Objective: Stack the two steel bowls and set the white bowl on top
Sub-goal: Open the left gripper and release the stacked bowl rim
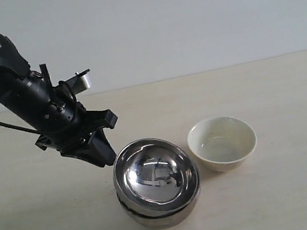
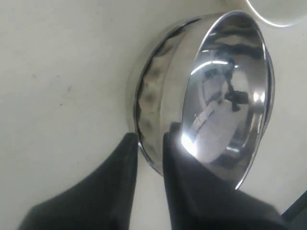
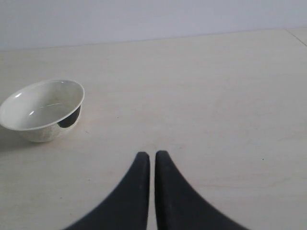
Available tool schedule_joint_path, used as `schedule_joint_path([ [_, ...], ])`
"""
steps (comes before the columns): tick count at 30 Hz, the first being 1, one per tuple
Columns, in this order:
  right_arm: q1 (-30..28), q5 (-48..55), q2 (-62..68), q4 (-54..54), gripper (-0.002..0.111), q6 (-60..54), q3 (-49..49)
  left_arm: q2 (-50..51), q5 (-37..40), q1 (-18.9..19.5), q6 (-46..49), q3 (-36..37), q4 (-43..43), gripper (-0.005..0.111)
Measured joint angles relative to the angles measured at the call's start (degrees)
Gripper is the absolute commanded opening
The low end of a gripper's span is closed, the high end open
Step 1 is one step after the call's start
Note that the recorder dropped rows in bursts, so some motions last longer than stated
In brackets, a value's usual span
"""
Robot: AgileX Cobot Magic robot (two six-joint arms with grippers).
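Observation:
The upper steel bowl [image 1: 123, 157] is tipped, and it is higher on my left gripper's side. Next, my left gripper opens and lets it settle level into the lower steel bowl [image 1: 165, 221].
The two steel bowls stand nested at the front middle of the table. The upper steel bowl [image 1: 155, 174] [image 2: 225, 96] sits slightly tilted inside the lower steel bowl [image 1: 159, 216]. My left gripper [image 1: 106, 158] [image 2: 149, 136] hangs at the stack's left rim, its jaws a little apart, with table showing between them. I cannot see either finger gripping the rim. To the right of the stack sits the white bowl [image 1: 222, 141] [image 3: 41, 108] [image 2: 278, 9], upright and empty. My right gripper [image 3: 152, 154] is shut on nothing above bare table, away from the white bowl and outside the exterior view.
The pale wooden table [image 1: 279, 87] runs back to a plain grey wall. The left arm [image 1: 10, 80] leans in from the upper left with a black cable beside it.

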Motion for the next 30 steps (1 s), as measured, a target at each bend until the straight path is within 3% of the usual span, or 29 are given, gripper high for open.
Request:
schedule_joint_path([
  [15, 0.0, 0.0, 0.0, 0.0, 0.0, 0.0, 0.0, 3.67, -2.82, -1.74, -0.39, 0.6, 1.99, 0.018],
  [26, 0.0, 0.0, 0.0, 0.0, 0.0, 0.0, 0.0, -2.7, -2.47, -1.61, -1.71, 0.69, 3.35, 0.019],
  [30, 0.0, 0.0, 0.0, 0.0, 0.0, 0.0, 0.0, -2.82, -2.47, -1.61, -1.87, 0.95, 3.35, 0.036],
])
